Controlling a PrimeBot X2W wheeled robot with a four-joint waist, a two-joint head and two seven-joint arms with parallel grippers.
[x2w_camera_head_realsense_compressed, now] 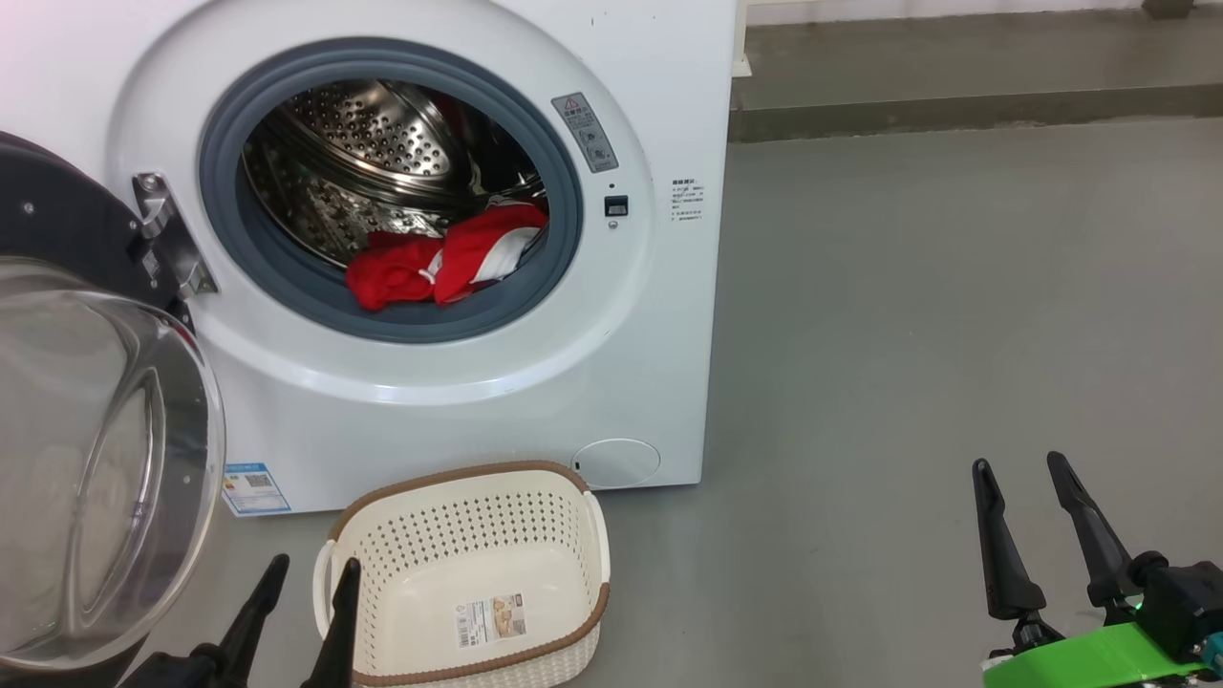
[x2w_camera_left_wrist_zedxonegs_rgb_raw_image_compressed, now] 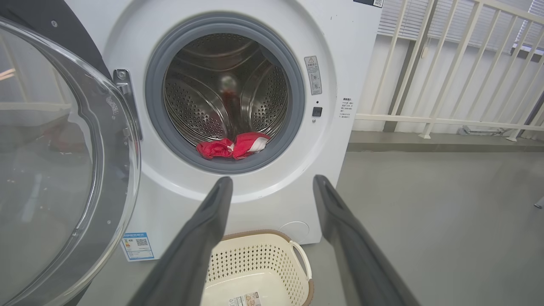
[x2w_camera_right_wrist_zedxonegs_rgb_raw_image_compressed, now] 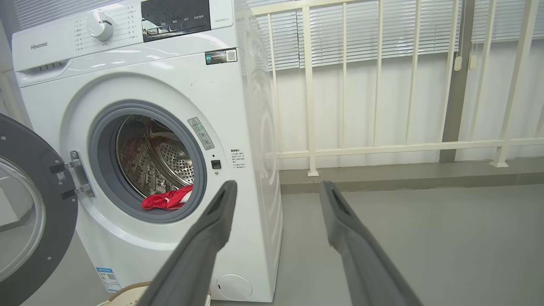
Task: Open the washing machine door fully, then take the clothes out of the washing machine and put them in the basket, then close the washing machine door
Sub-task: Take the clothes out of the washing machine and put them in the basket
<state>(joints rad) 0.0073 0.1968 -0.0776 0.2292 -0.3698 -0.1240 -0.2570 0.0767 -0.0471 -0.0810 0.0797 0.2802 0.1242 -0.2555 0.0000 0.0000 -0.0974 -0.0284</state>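
A cleft [x2w_camera_head_realsense_compressed: 437, 268] divides the red clothes. So the plain red heap [x2w_camera_head_realsense_compressed: 387, 271] will come out by itself when I pull, and the white-trimmed red piece will stay in the drum.
The white washing machine [x2w_camera_head_realsense_compressed: 659, 363] stands with its door [x2w_camera_head_realsense_compressed: 96, 459] swung wide to the left, glass bowl facing me. Red clothes [x2w_camera_head_realsense_compressed: 444, 256] with white trim lie at the front lip of the steel drum, also seen as red clothes [x2w_camera_left_wrist_zedxonegs_rgb_raw_image_compressed: 233, 145] and red clothes [x2w_camera_right_wrist_zedxonegs_rgb_raw_image_compressed: 168, 199]. The cream basket [x2w_camera_head_realsense_compressed: 468, 583] sits on the floor just below the opening, with nothing in it but a paper label. My left gripper [x2w_camera_head_realsense_compressed: 311, 573] is open beside the basket's left rim. My right gripper [x2w_camera_head_realsense_compressed: 1022, 468] is open, far right over bare floor. Both sets of fingers hold nothing.
Grey floor [x2w_camera_head_realsense_compressed: 955, 315] spreads to the right of the machine. A low concrete ledge [x2w_camera_head_realsense_compressed: 955, 110] runs behind it, with a cream railing [x2w_camera_right_wrist_zedxonegs_rgb_raw_image_compressed: 382, 148] and window blinds above. The open door takes up the space at the left.
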